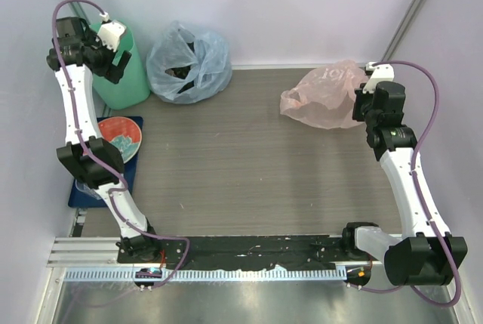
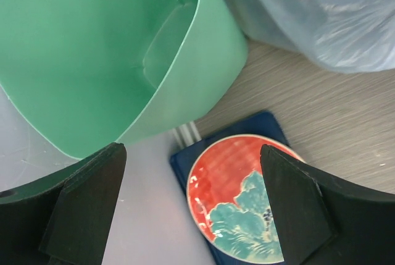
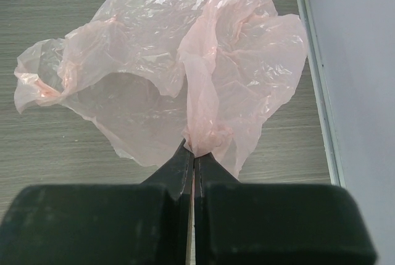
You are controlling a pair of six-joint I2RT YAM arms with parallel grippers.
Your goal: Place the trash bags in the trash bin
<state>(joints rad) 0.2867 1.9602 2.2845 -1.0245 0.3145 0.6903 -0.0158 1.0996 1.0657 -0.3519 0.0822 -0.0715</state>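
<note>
The robot should expect the trash bin (image 1: 124, 87) to be empty when the robot carries it, because smooth green sides and a clear corner of the bottom (image 2: 165, 49) show inside it.
The mint-green trash bin (image 1: 130, 82) stands at the far left corner, and the left wrist view looks down into its mouth (image 2: 92, 49). My left gripper (image 1: 119, 66) hovers over the bin's near rim, open, with nothing between its fingers (image 2: 86, 206). At the far right the thin pale-pink trash bag (image 1: 324, 94) lies crumpled on the table. My right gripper (image 1: 359, 105) is shut on a bunched fold of it (image 3: 185, 61), with the fingertips (image 3: 185, 163) pinching the plastic at the bag's near edge.
A bulging pale-blue bag (image 1: 189, 63) sits right of the bin, touching it (image 2: 321, 18). A red-and-teal plate (image 1: 121, 139) rests on a dark blue mat (image 1: 83, 188) at the left edge, below the left gripper (image 2: 191, 209). White walls enclose the table.
</note>
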